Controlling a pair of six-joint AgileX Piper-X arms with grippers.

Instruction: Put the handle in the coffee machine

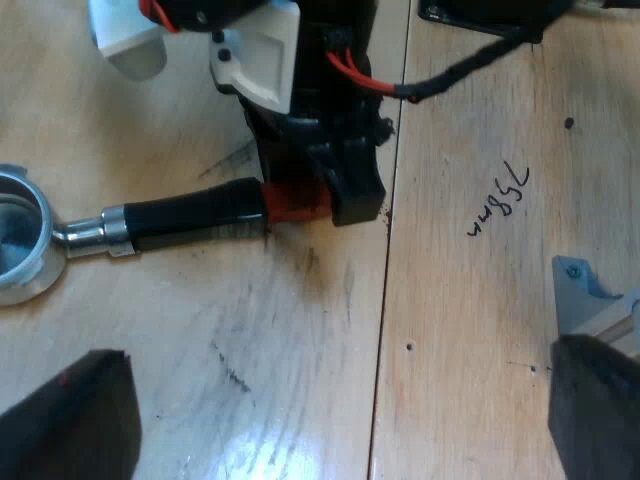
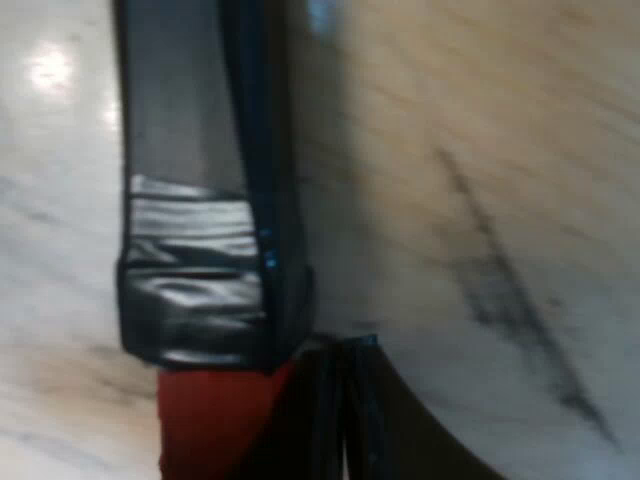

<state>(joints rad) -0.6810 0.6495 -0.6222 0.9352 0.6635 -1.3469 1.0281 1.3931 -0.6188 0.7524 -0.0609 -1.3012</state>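
I expect the holder (image 1: 22,236) to lock into the coffee machine and stay up when I turn its handle, because tabs (image 1: 14,171) stick out from the metal holder's rim.
The metal holder (image 1: 20,240) lies flat on the wooden table, its dark handle (image 1: 190,212) ending in a red tip (image 1: 295,202). My right gripper (image 1: 330,185) has come down beside that red tip and is shut with nothing between its fingers. In the right wrist view the dark handle (image 2: 190,150) and its red end (image 2: 210,420) show very close, the red end pressed against a black finger (image 2: 345,420). My left gripper (image 1: 335,355) hangs above the table a short way from the handle, open wide and holding nothing.
The table is pale wood with a seam (image 1: 390,280) between two boards running under the right gripper. A handwritten mark (image 1: 500,200) sits on the far board. A small metal bracket (image 1: 590,295) lies by one of my left fingers.
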